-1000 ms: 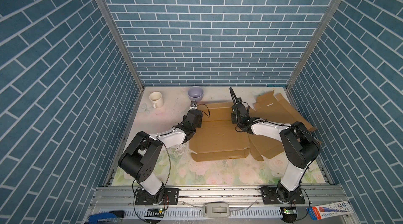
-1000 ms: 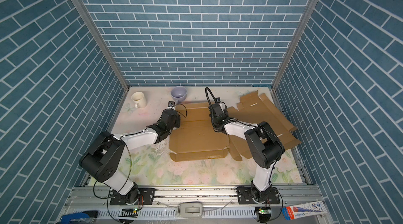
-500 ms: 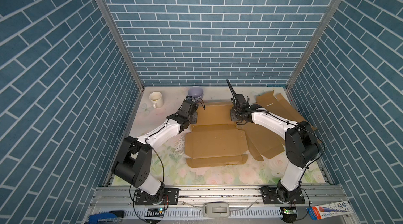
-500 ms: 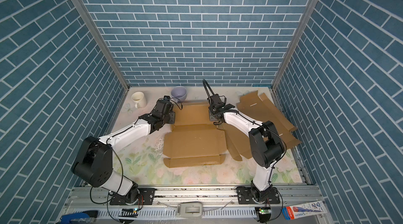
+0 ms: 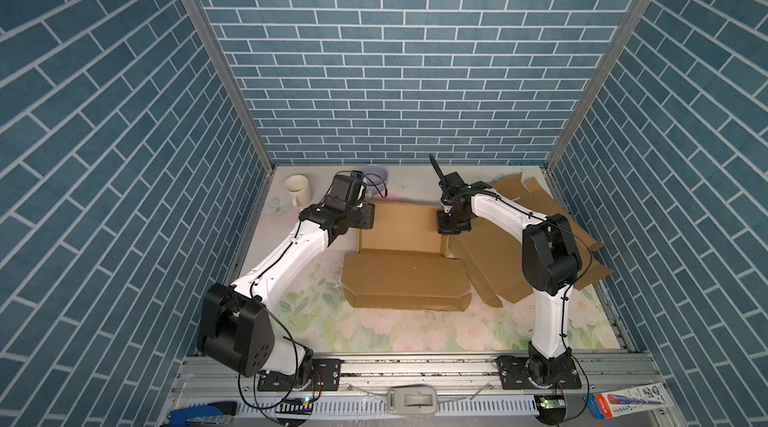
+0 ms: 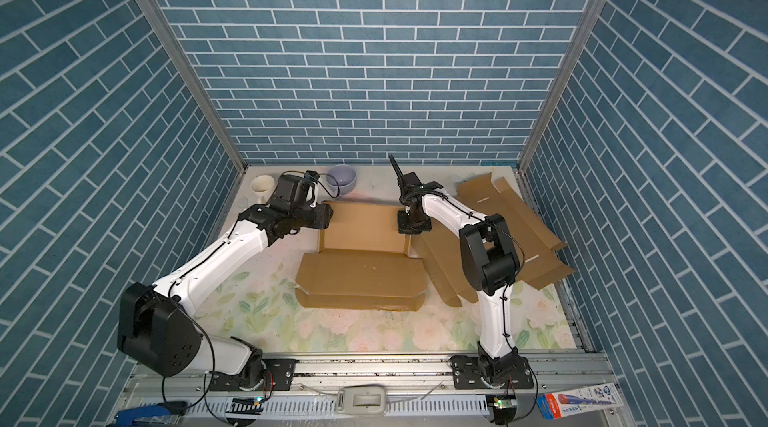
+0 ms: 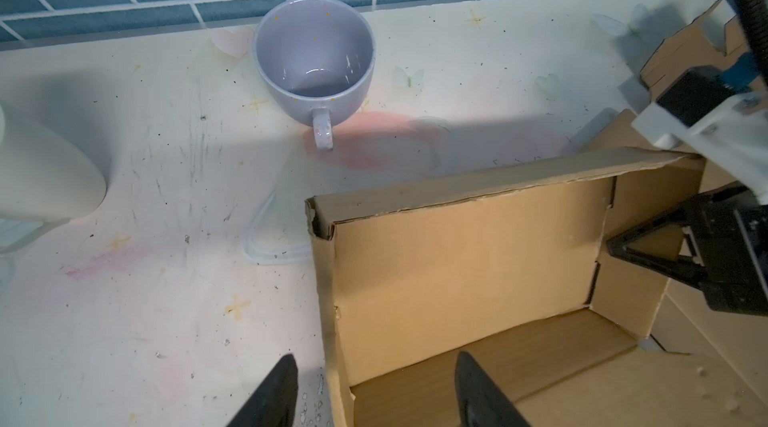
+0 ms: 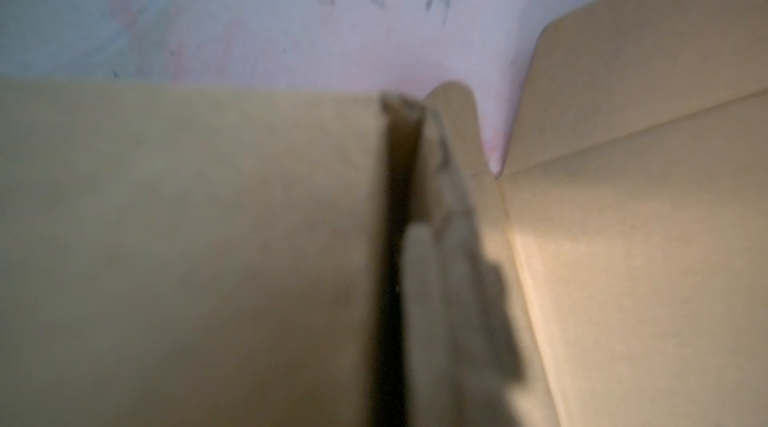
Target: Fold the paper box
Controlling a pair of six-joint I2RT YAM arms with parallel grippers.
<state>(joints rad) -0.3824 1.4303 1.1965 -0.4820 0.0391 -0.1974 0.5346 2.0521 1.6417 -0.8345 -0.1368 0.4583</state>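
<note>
Next, I take the tray's side point(image 7: 327, 315) with my left gripper, lay the tray down and turn the box, because the tray is standing tipped up behind its flat lid point(image 5: 406, 276).
The brown paper box point(image 5: 405, 283) lies mid-table in both top views, its tray part point(image 6: 361, 229) toward the back wall and its lid flat in front. My left gripper point(image 7: 376, 391) is open. Its two dark fingers point(image 7: 282, 387) stand either side of the tray's left wall point(image 7: 328, 300) without touching it. In a top view the left gripper point(image 5: 365, 217) sits at that same wall. My right gripper point(image 5: 451, 223) is shut on the tray's right wall, whose edge point(image 8: 419, 279) runs straight into the jaws in the right wrist view. The right gripper's own fingers are hidden there.
A lavender mug point(image 7: 313, 59) and a white mug point(image 5: 297, 190) stand near the back wall, the lavender one behind the box and the white one further left. Several flat cardboard sheets point(image 5: 519, 217) are piled at the right, reaching under the right arm. The blue brick walls close in on three sides.
The left arm has lifted, and the right gripper has come down a little. The left gripper has opened and let go of the tray's left wall. The right gripper stays shut on the right wall.
</note>
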